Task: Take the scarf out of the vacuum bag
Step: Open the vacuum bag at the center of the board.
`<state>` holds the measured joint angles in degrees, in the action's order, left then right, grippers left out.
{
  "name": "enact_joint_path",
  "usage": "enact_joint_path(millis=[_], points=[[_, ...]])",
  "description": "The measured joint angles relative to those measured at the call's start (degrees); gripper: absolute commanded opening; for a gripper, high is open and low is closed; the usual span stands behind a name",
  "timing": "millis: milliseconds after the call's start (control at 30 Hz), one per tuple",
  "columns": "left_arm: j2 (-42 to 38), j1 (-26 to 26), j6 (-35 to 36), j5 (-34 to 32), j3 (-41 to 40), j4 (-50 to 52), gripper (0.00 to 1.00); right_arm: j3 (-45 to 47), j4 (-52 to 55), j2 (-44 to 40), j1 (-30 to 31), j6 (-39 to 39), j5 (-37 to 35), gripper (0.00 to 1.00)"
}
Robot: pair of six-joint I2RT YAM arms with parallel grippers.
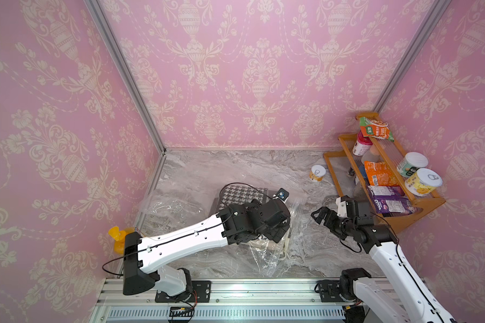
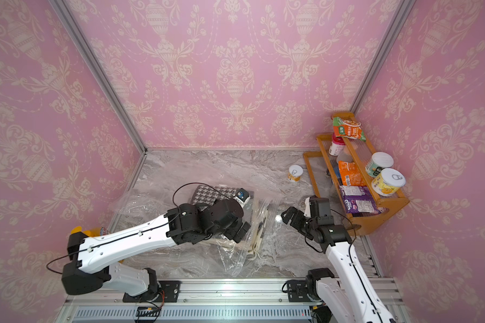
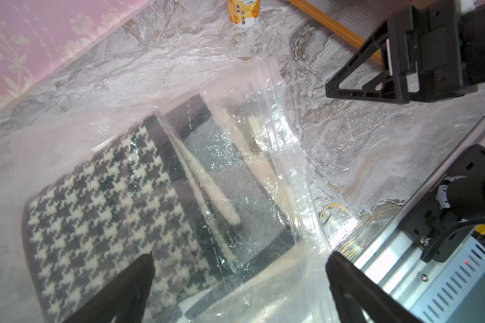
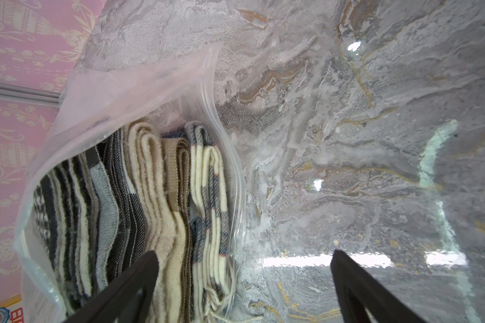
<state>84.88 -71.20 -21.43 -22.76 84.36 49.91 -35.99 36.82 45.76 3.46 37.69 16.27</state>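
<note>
Grey woven layers [image 3: 253,199] can be seen past the edge of the houndstooth scarf [image 3: 110,218]. The houndstooth scarf should therefore slide out by itself and leave another cloth inside when I pull.
The vacuum bag [image 1: 177,207] lies crinkled and transparent on the marble table; it shows in both top views [image 2: 140,204]. Inside it sits the folded houndstooth scarf [image 1: 241,194] [image 3: 101,212]. My left gripper [image 1: 277,232] [image 3: 241,254] hovers over the bag above the scarf, open, nothing between its fingers. My right gripper [image 1: 319,215] [image 4: 245,251] stands open beside the bag's gaping mouth [image 4: 123,92], where the scarf's folded layers [image 4: 151,195] show edge-on. One right finger [image 3: 347,93] appears in the left wrist view.
A wooden rack [image 1: 409,221] with snack packs and cans stands at the right wall, just behind my right arm. A lone can [image 1: 317,173] stands on the table beside it. A yellow object [image 1: 118,235] sits at the left wall. A metal rail [image 1: 235,288] runs along the front.
</note>
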Motion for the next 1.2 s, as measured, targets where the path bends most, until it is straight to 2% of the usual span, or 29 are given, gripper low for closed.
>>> enact_joint_path(millis=[167,300,467,767,967,1033,1100,1200], points=[[10.2,-7.8,-0.8,-10.7,6.6,3.7,0.99,0.0,0.1,-1.5,-2.1,0.1,2.3,0.99],[17.7,-10.9,-1.4,-17.3,13.5,8.3,0.99,0.0,0.0,-1.5,-3.3,0.2,4.7,0.99],[27.4,-12.3,-2.8,-23.5,23.6,15.7,0.99,0.2,-0.1,-1.5,-4.3,1.0,7.1,0.99],[35.3,-12.4,-6.0,-29.9,27.1,25.4,0.96,3.0,-0.5,-2.5,-6.2,1.6,10.0,0.99],[36.5,-11.8,-6.9,-32.4,27.3,27.0,0.65,4.3,-0.5,-4.3,-6.5,1.6,11.0,0.99],[36.8,-11.4,-7.1,-32.7,27.3,27.1,0.49,4.6,-0.5,-4.8,-6.5,1.6,11.2,0.99],[36.8,-10.6,-6.9,-32.9,27.3,27.0,0.28,4.8,-0.5,-5.2,-6.5,1.6,11.5,0.98],[36.8,-9.8,-6.3,-33.1,27.2,26.5,0.1,4.9,-0.5,-5.5,-6.5,1.6,12.2,0.95]])
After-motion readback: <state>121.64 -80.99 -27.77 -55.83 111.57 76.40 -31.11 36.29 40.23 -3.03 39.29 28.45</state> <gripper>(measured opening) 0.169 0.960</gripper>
